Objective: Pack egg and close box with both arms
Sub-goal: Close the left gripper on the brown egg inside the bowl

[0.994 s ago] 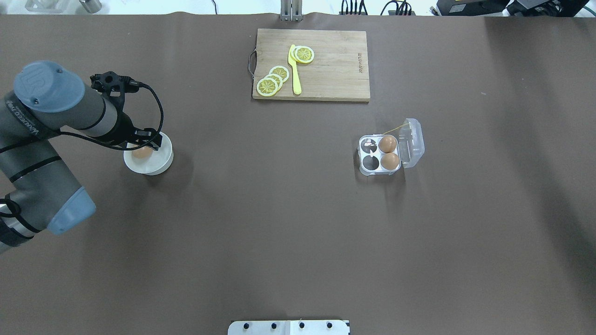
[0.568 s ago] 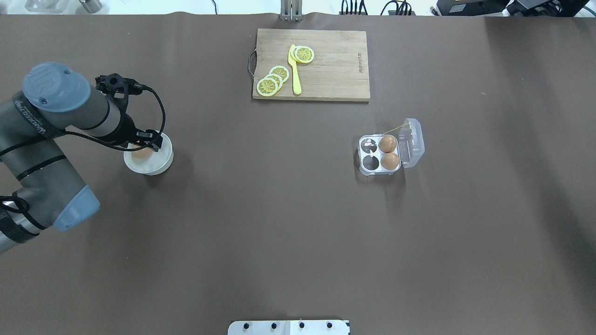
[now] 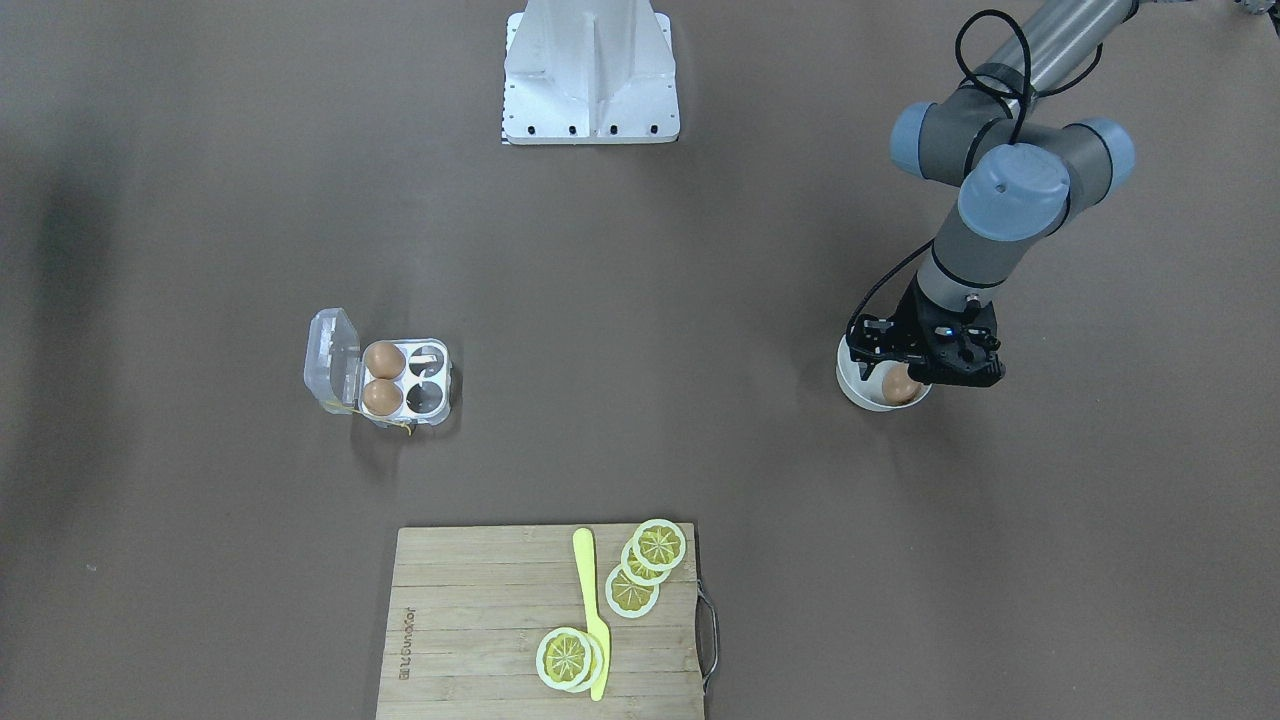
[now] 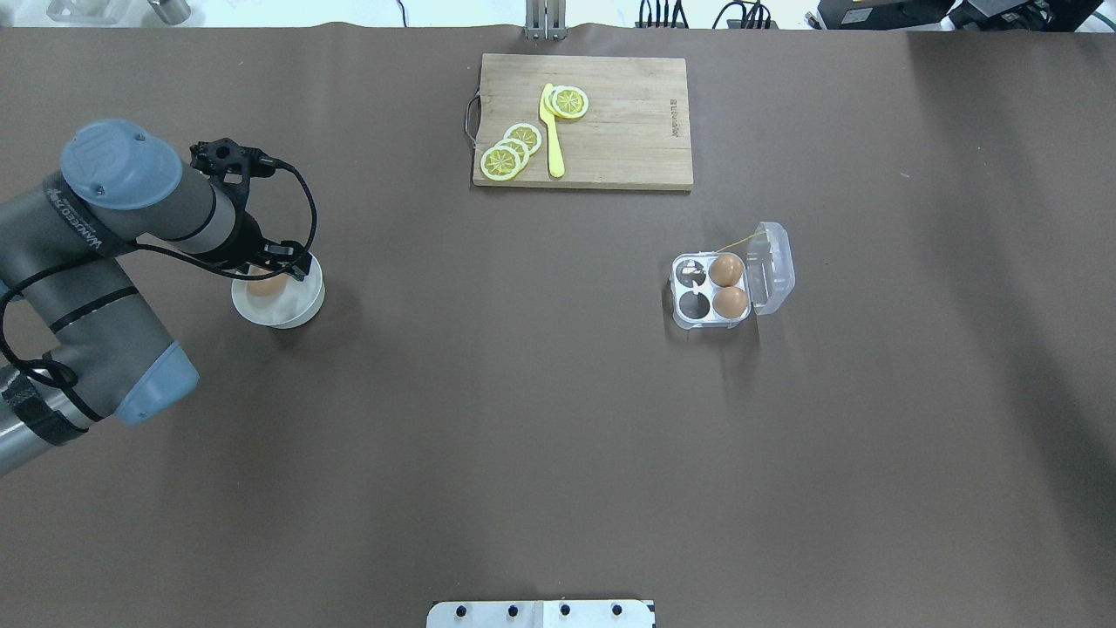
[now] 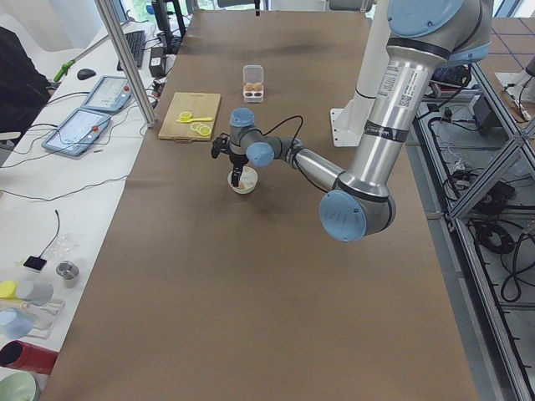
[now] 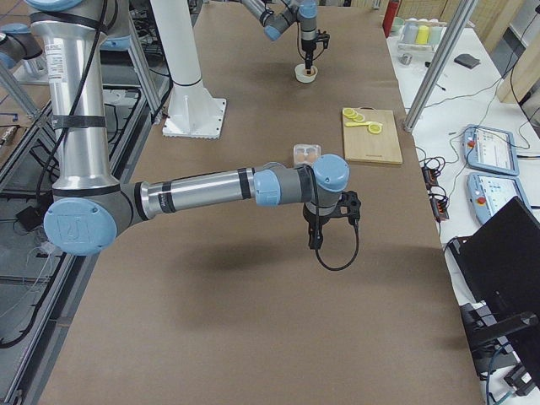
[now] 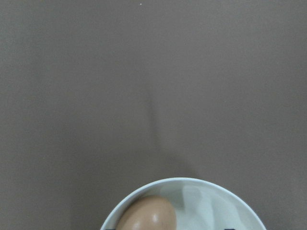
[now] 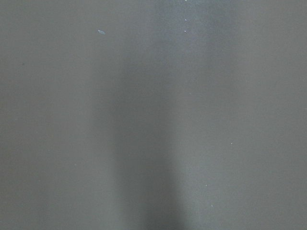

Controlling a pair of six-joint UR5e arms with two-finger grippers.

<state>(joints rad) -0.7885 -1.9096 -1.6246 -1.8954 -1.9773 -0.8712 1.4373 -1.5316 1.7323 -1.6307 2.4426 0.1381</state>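
I should expect the white bowl (image 3: 857, 382) to stay behind empty when I pick up the tan-brown egg, because white inside (image 7: 204, 207) can be seen next to the egg.
A tan-brown egg (image 4: 268, 285) lies in a white bowl (image 4: 302, 301) at the table's left; it also shows in the left wrist view (image 7: 146, 214). My left gripper (image 4: 265, 276) hangs straight down into the bowl over this egg, jaws open, fingertips wide apart at either side of it. The clear box (image 4: 688, 319) stands right of centre with its lid (image 4: 774, 262) open and two eggs (image 4: 725, 269) in its right-hand cells. My right gripper (image 6: 314, 243) shows only in the exterior right view, above bare table well away from the box; I cannot tell if it is open or shut.
A wooden cutting board (image 4: 628, 131) with lemon slices (image 4: 502, 161) and a yellow knife (image 4: 553, 139) lies at the far middle. The robot's white base plate (image 4: 540, 614) is at the near edge. Brown paper covers the table.
My left arm's elbow and wrist have shifted a little to the right, and the gripper has lowered a little toward the bowl. The gripper has stayed over the bowl and egg. The box has not moved.
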